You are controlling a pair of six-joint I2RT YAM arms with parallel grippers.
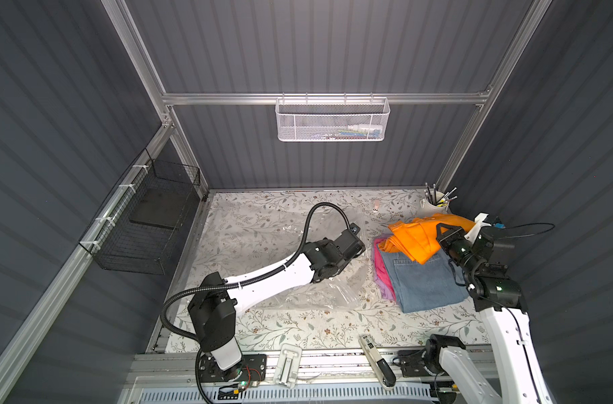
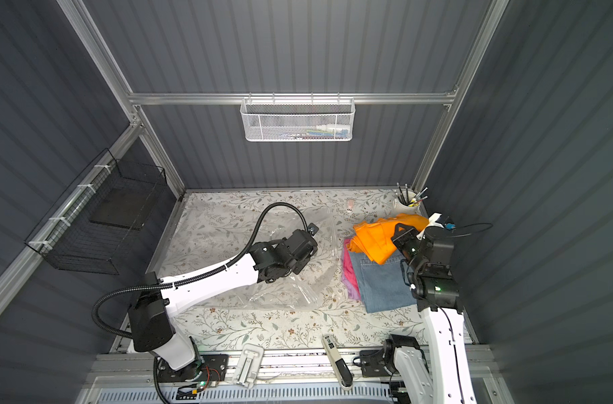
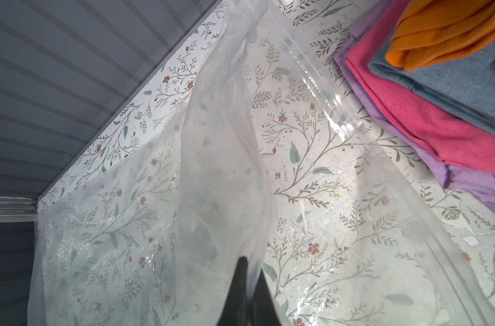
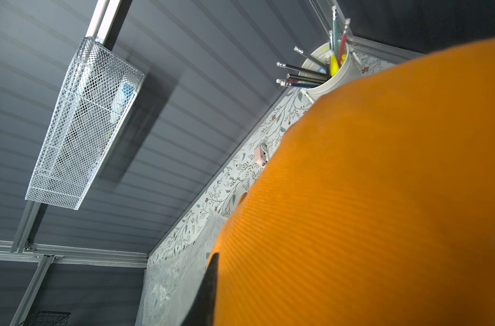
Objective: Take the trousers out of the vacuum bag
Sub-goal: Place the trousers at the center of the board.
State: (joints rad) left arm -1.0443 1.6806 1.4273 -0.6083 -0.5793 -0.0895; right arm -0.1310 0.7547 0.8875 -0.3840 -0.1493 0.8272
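The orange trousers (image 1: 414, 238) hang over the stack, clear of the vacuum bag, so my right gripper keeps pulling them across the denim (image 1: 424, 288) until they lie flat.
The clear, crinkly vacuum bag (image 1: 319, 293) lies across the middle of the floral table (image 1: 298, 328). My left gripper (image 3: 250, 264) is shut on a fold of its film, which rises up from the fingertips (image 3: 242, 271). To the bag's right, outside it, the trousers lie stacked: lilac (image 1: 387, 292) lowest, then hot pink (image 1: 378, 262), then light blue denim (image 1: 427, 283). The orange trousers (image 1: 417, 241) drape over the stack's far end. My right gripper (image 1: 441, 231) is shut on that orange cloth (image 4: 381, 197), which hides one finger in the right wrist view.
A white cup of pencils (image 1: 434, 203) stands in the far right corner, with a small pink clip (image 1: 375, 206) near the back wall. A white mesh basket (image 1: 333, 120) hangs on the back rail and a black wire basket (image 1: 147, 224) on the left wall. Two tools (image 1: 376, 360) lie at the front edge.
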